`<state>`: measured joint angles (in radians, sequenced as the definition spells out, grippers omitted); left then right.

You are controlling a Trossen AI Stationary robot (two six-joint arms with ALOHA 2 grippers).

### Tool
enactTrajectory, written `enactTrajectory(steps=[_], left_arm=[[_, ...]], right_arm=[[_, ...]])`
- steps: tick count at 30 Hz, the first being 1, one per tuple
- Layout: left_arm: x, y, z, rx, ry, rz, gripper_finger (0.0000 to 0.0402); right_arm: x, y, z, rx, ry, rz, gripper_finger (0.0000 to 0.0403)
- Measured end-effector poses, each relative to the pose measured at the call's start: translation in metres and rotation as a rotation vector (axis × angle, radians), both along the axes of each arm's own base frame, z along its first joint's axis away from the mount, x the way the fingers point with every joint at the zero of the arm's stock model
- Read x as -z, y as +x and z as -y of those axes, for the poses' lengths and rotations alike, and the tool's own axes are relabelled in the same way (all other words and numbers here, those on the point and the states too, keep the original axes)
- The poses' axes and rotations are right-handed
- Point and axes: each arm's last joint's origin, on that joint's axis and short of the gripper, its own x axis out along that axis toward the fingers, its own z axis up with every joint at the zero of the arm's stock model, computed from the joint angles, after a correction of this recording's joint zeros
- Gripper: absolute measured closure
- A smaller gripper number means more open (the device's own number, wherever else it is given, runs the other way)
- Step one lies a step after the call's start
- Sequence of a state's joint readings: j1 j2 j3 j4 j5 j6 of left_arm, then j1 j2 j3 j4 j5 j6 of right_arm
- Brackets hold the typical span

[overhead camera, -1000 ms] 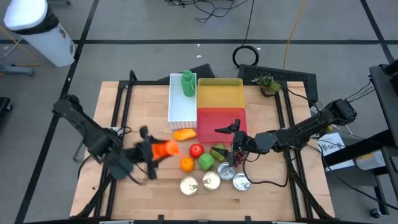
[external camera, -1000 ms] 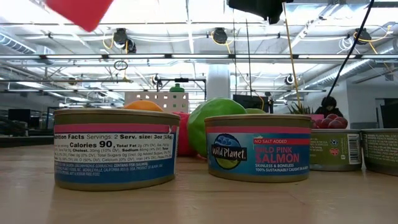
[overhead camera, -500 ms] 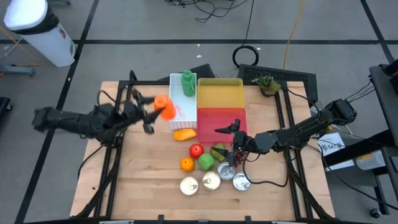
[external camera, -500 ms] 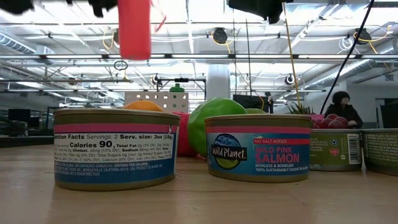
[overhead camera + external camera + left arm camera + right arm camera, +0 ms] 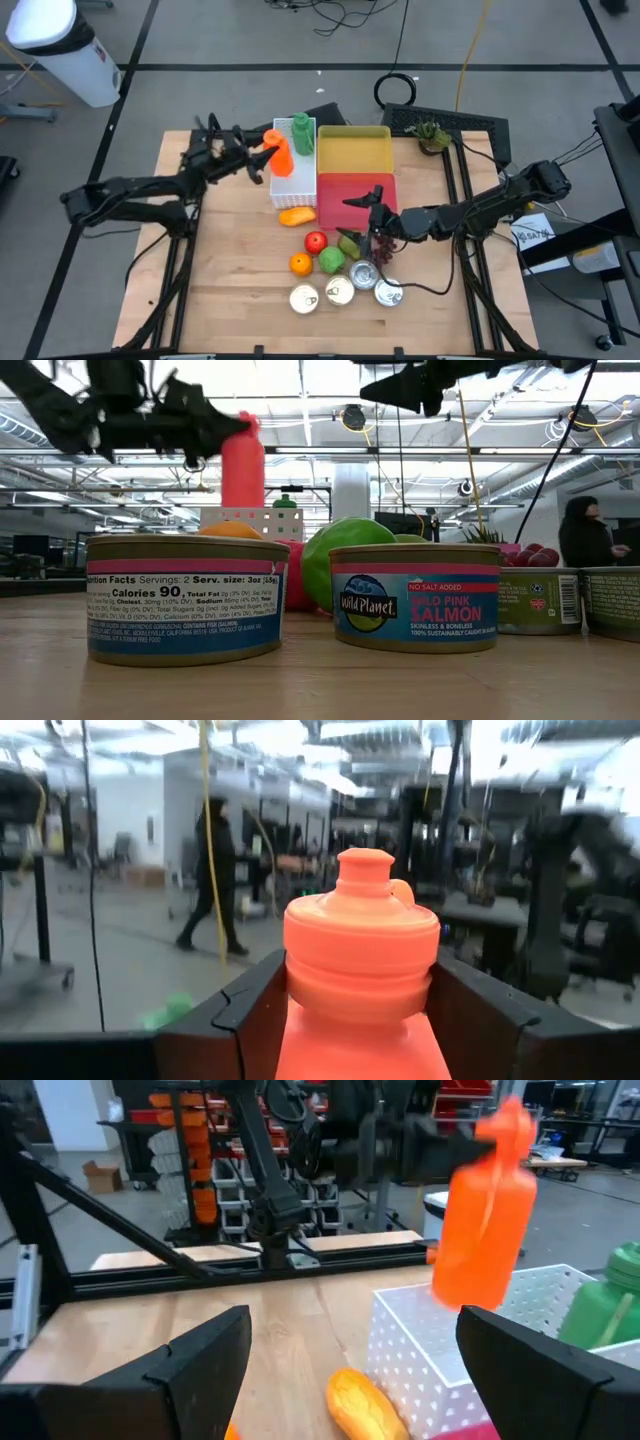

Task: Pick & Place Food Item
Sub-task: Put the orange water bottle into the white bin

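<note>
The orange bottle (image 5: 480,1230) is hanging upright above the white basket's free space (image 5: 293,188), so the robot's left gripper goes on lowering it until the bottle's base touches the basket's bottom.
An orange bottle with a spout cap (image 5: 280,157) stands upright in the air over the left edge of the white basket (image 5: 293,178); it also shows in the low view (image 5: 243,465) and the right wrist view (image 5: 487,1230). My left gripper (image 5: 262,160) is shut on it, and the bottle (image 5: 360,970) fills the gap between its fingers. My right gripper (image 5: 372,205) hovers open over the red bin's near edge, fingers wide apart (image 5: 355,1320), touching nothing. My left gripper pinches the orange bottle's upper body just below the cap (image 5: 300,1010) between its two fingers. The fingers (image 5: 240,1010) reach in level from the table's left side. The bottle is upright and lifted clear, above the white basket.
A green bottle (image 5: 302,133) stands in the white basket. A yellow bin (image 5: 353,150) and a red bin (image 5: 350,188) lie to its right. Near the middle are a yellow-orange food item (image 5: 297,215), apples, an orange (image 5: 300,264), grapes (image 5: 365,255) and four cans (image 5: 337,292). A person walks behind the table.
My left gripper has carried the orange bottle from the near-left part of the table toward the far edge and right, up to the white basket. The bottle has turned from tilted to upright, cap up.
</note>
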<state>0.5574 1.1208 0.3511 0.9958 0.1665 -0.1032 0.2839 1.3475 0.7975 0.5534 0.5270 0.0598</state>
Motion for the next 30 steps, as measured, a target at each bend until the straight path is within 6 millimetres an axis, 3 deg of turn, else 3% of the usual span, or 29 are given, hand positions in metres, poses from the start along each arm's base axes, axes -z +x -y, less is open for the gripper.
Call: enactTrajectory(steps=[5, 17, 26, 30], left_arm=[[0.027, 0.017, -0.012, -0.004, -0.033, -0.044, 0.0194], [0.069, 0.034, -0.023, -0.023, 0.040, -0.083, 0.0194], [0.092, 0.039, -0.027, -0.033, 0.037, -0.112, 0.0178], [0.096, 0.040, -0.027, -0.038, 0.029, -0.119, 0.0189]], right_arm=[[0.002, 0.002, 0.002, 0.006, 0.002, -0.005, 0.0067], [0.002, 0.002, 0.002, 0.006, -0.003, -0.011, 0.0067], [0.002, 0.002, 0.002, 0.006, -0.003, -0.012, 0.0067], [0.003, 0.002, 0.002, 0.006, -0.004, -0.014, 0.0067]])
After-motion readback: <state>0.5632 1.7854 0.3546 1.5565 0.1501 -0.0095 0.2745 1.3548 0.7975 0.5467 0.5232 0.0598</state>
